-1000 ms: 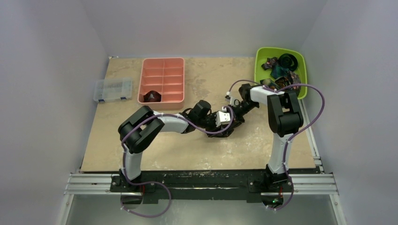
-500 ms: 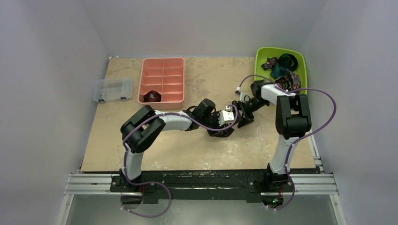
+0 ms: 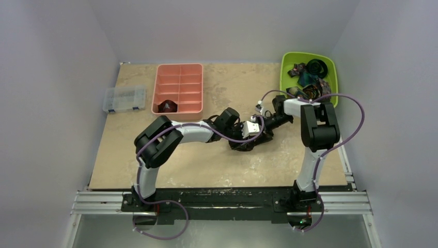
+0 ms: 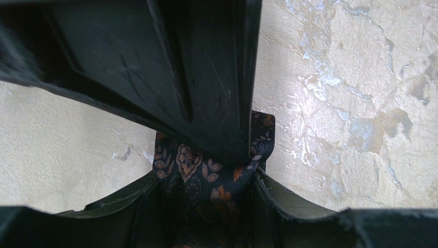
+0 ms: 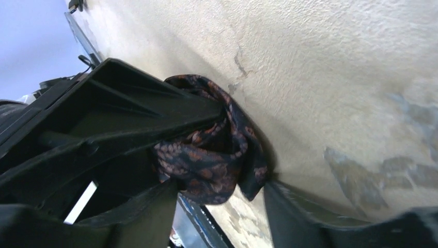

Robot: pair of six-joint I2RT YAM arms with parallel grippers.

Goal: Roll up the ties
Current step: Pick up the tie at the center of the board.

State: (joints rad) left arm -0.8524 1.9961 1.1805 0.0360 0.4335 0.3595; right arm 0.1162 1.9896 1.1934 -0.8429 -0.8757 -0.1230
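Note:
The robot's left gripper is holding the rolled tie point(image 3: 241, 146) tight and blocks the way to the tray point(image 3: 190, 106), so it should open and swing aside before the right gripper carries the tie.
A dark tie point(image 4: 206, 170) with an orange-brown floral print is wound into a small roll at mid-table. My left gripper point(image 4: 206, 178) is shut on it, with fabric filling the gap between the fingers. The black body of the right gripper crosses the top of the left wrist view. My right gripper point(image 5: 221, 186) is closing, its fingers astride the near end of the same tie point(image 5: 206, 155), and the cloth brushes both tips. From above, the two grippers meet over the roll, left point(image 3: 247, 139) and right point(image 3: 266, 128).
A green bin point(image 3: 289, 57) at the back right holds several loose ties point(image 3: 310, 77). A salmon compartment tray point(image 3: 178, 70) at the back has one rolled tie point(image 3: 167, 106) in its near-left cell. A clear plastic box point(image 3: 123, 98) lies at the left edge.
My right gripper let go, swung a little to the right, and came back to the roll with its jaws apart. My left gripper shifted slightly right, still holding the tie.

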